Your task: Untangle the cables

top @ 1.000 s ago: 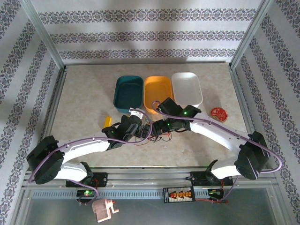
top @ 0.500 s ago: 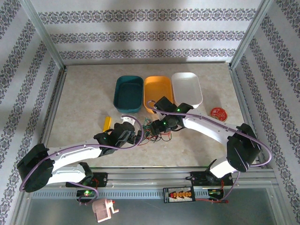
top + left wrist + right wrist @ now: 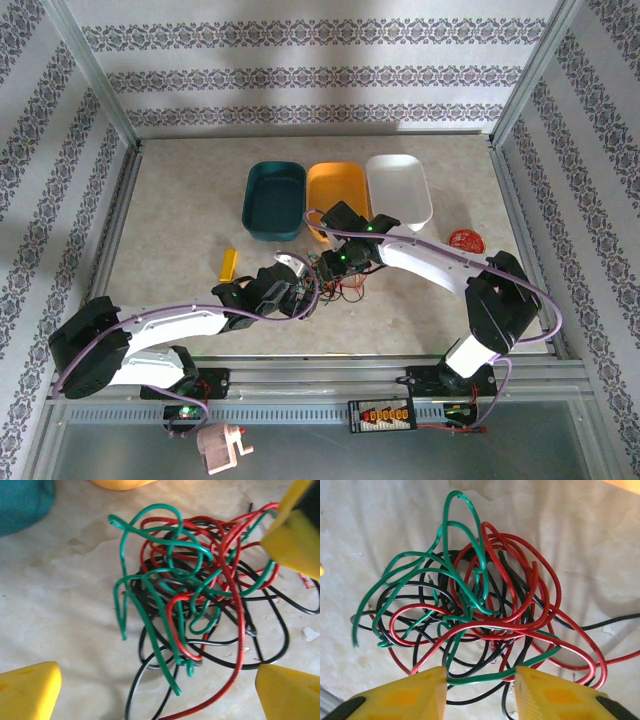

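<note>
Next, my left gripper takes hold of the loose green cable ends (image 3: 166, 671) and holds them still first, because the piece of green cable at my right gripper (image 3: 482, 678) goes into the loose, knotted heap.
The cables (image 3: 338, 280) are one knotted heap of thin red, green and black strands on the table, in front of the orange bin. My left gripper (image 3: 296, 294) is just left of the heap and open. In the left wrist view the cables (image 3: 200, 595) lie ahead of its gripper (image 3: 157, 680), whose yellow fingertips (image 3: 30, 687) stand far apart, with loose black, green and red ends between them. My right gripper (image 3: 336, 262) hovers at the heap's far edge. In the right wrist view that gripper (image 3: 480, 682) is closing, and a green strand of the cables (image 3: 480, 605) crosses the gap.
A teal bin (image 3: 274, 200), an orange bin (image 3: 335, 192) and a white bin (image 3: 400, 186) stand in a row behind the heap. A small red roll (image 3: 466, 241) lies to the right, a yellow object (image 3: 229, 264) to the left. The right gripper's yellow finger (image 3: 295, 540) shows beside the tangle.
My left gripper drew back to the left, then came back in toward the heap. The right gripper shifted left over the tangle as its arm swung round.
</note>
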You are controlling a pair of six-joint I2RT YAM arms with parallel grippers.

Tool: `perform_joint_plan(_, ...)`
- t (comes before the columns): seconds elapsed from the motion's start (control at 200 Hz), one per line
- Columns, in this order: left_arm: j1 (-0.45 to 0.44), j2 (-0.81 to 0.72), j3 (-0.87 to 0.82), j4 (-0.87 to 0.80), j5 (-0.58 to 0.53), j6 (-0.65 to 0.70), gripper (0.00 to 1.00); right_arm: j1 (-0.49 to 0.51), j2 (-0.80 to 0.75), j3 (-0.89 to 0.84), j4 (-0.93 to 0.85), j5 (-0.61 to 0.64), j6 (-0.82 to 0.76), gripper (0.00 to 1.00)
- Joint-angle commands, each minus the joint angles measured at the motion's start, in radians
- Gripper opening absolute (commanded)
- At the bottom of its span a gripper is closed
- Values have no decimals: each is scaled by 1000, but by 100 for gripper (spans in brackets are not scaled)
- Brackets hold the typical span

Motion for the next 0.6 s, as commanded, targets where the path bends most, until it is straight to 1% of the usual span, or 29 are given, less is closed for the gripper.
perform_joint_plan(0.0, -19, 20, 32, 54, 21, 27, 99, -8, 11, 19, -8, 22, 3, 30)
perform_joint_plan(0.13, -19, 43, 24, 96, -15, 14, 100, -9, 8, 9, -6, 31, -2, 12)
perform_joint_plan(0.18, -19, 58, 21, 116, -29, 9, 97, -10, 9, 8, -6, 39, -2, 5)
perform_joint_plan(0.25, -16, 84, 16, 149, -35, 9, 93, -13, 8, 8, -5, 47, -1, 0)
perform_joint_plan(0.35, -8, 123, 20, 173, -40, 5, 80, -18, 2, 13, -5, 55, -3, 0)
perform_joint_plan(0.41, 0, 139, 19, 189, -30, 0, 67, -23, -3, 17, -5, 48, 0, 0)
perform_joint_plan(0.44, 6, 144, 16, 198, -20, -1, 62, -27, -6, 19, -3, 36, 0, 0)
perform_joint_plan(0.51, 17, 152, 14, 211, -2, -4, 49, -29, -13, 20, 3, 15, 1, 12)
perform_joint_plan(0.595, 26, 158, 13, 220, 9, -4, 36, -33, -12, 19, 10, -12, 1, 26)
